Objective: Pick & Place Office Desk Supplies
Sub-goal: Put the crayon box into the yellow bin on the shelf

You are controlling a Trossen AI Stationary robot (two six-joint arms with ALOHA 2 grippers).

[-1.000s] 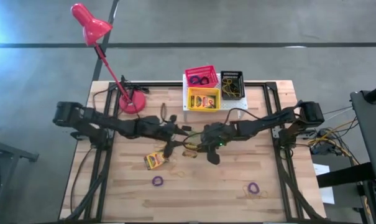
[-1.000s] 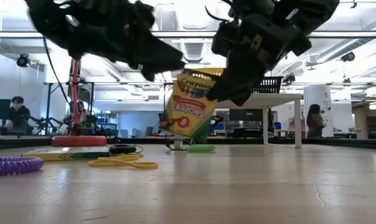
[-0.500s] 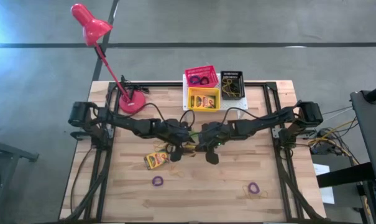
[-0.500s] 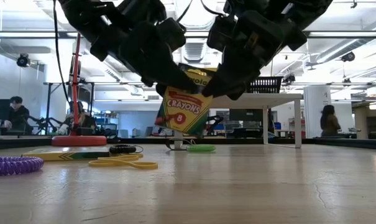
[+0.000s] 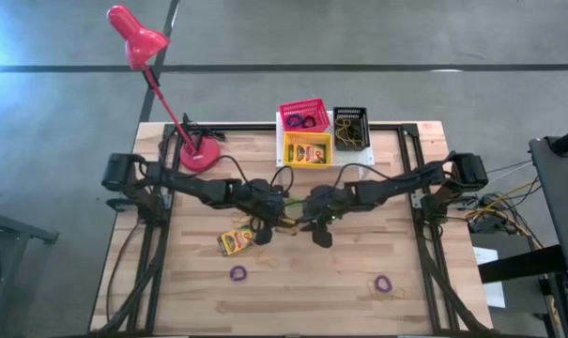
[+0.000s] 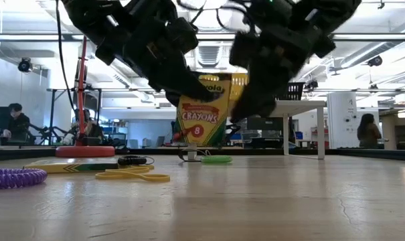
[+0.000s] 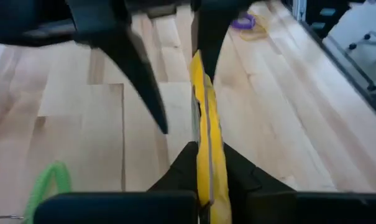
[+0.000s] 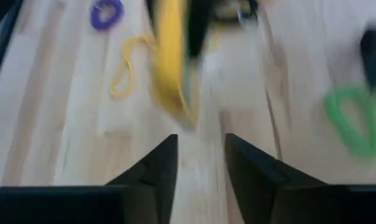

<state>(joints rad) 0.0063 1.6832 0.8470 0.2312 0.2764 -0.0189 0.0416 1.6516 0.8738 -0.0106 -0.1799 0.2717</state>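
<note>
I have the crayon box [image 6: 198, 123] in my left gripper, away from the yellow basket [image 5: 307, 149], so next my right gripper grabs the box's free edge and brings it there.
A yellow-and-green crayon box [image 6: 203, 114] hangs upright above the table's middle. My left gripper [image 7: 198, 149] is shut on it, reaching in from the table's left [image 5: 270, 222]. My right gripper [image 8: 200, 142] stands open on the box's right side [image 6: 252, 100]. In the left wrist view its dark fingers [image 7: 144, 87] straddle the box's far edge, and I cannot tell whether they touch it. A second crayon box [image 5: 234, 241] lies flat on the table. Purple loops [image 5: 237, 273] [image 5: 384, 283] lie nearer the front edge. My left gripper pinches the crayon box between its two fingers, one on each flat face, at the upper corner on the table's left side [image 6: 189, 87]. In the wrist view the box's thin yellow edge [image 7: 203, 165] runs out from between the fingers. The box hangs upright, clear of the table.
At the back stand pink-red [image 5: 304, 115], black [image 5: 351, 127] and yellow [image 5: 308, 148] baskets, and a red desk lamp [image 5: 197, 155] at the back left. Green [image 6: 217, 159], yellow [image 6: 132, 177] and black [image 6: 132, 161] loops lie on the wood near the arms.
My left gripper has moved toward the table's right to the crayon box and shut on its upper corner. My right gripper, which held the box, has opened and let go. The box has turned from tilted to upright and stays clear of the table.
</note>
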